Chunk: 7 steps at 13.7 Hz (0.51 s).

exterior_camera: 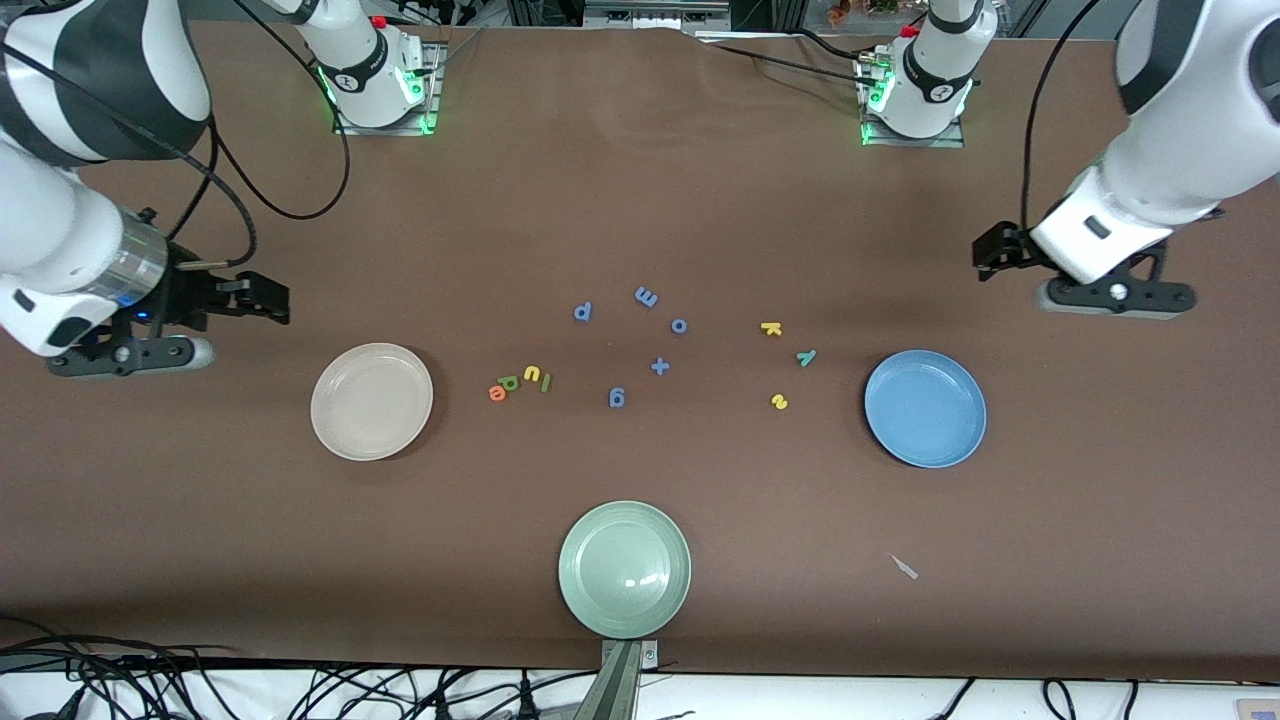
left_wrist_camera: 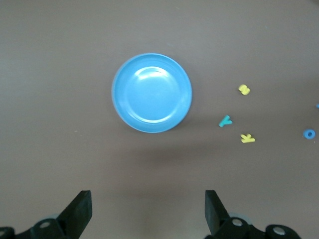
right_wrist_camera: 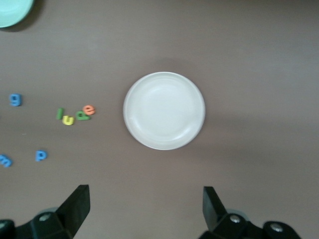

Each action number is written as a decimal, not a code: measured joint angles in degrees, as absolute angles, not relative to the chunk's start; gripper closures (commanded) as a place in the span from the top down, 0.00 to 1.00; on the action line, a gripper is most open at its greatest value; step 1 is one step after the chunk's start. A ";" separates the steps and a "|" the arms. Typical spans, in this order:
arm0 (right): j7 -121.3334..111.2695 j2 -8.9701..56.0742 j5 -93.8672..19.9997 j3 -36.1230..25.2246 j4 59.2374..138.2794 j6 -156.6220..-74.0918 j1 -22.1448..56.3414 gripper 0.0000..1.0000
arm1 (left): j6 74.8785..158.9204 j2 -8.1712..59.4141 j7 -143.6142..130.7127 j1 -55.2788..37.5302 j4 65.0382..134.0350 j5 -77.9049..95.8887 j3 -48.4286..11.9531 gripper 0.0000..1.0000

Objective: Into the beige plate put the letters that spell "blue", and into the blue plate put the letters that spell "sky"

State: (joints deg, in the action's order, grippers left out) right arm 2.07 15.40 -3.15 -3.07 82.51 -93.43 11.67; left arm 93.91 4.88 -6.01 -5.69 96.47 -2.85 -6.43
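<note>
The yellow s (exterior_camera: 780,402) sits apart from the teal y (exterior_camera: 805,358), so I should keep my open left gripper heading for the s until its fingers close around that letter.
The beige plate (exterior_camera: 371,401) (right_wrist_camera: 164,110) lies toward the right arm's end, the blue plate (exterior_camera: 925,408) (left_wrist_camera: 151,92) toward the left arm's end; neither holds anything. Beside the beige plate, orange e (exterior_camera: 497,393) (right_wrist_camera: 89,110), dark green b (exterior_camera: 510,382), yellow u (exterior_camera: 531,374) and light green l (exterior_camera: 546,382) lie in a row. Near the blue plate are yellow k (exterior_camera: 771,328) (left_wrist_camera: 247,138), teal y (exterior_camera: 806,357) (left_wrist_camera: 225,121) and yellow s (exterior_camera: 779,402) (left_wrist_camera: 243,89). My right gripper (exterior_camera: 130,355) (right_wrist_camera: 145,206) hovers open by the beige plate. My left gripper (exterior_camera: 1115,297) (left_wrist_camera: 148,209) hovers open by the blue plate.
Several all-blue letters lie mid-table between the two groups, among them p (exterior_camera: 583,312), m (exterior_camera: 646,297), o (exterior_camera: 679,326) and g (exterior_camera: 617,398). A pale green plate (exterior_camera: 624,569) sits nearest the front camera. A small pale scrap (exterior_camera: 904,567) lies beside it, toward the left arm's end.
</note>
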 measured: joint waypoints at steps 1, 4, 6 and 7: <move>2.12 15.64 -3.65 -2.90 83.78 -95.22 12.02 1.00 | 94.11 6.35 -6.04 -7.03 96.30 -2.77 -6.83 1.00; 2.18 17.58 -5.19 -2.77 88.86 -102.49 13.27 0.99 | 94.86 13.44 -6.74 -10.80 92.87 -2.75 -7.32 1.00; 4.20 19.73 -5.58 -2.74 91.39 -107.85 14.58 0.99 | 96.54 18.93 -10.01 -10.99 88.50 -2.70 -7.28 1.00; 6.31 21.00 -5.64 -2.70 91.83 -109.61 15.52 0.99 | 98.78 21.17 -13.73 -10.93 87.04 -2.67 -7.23 1.00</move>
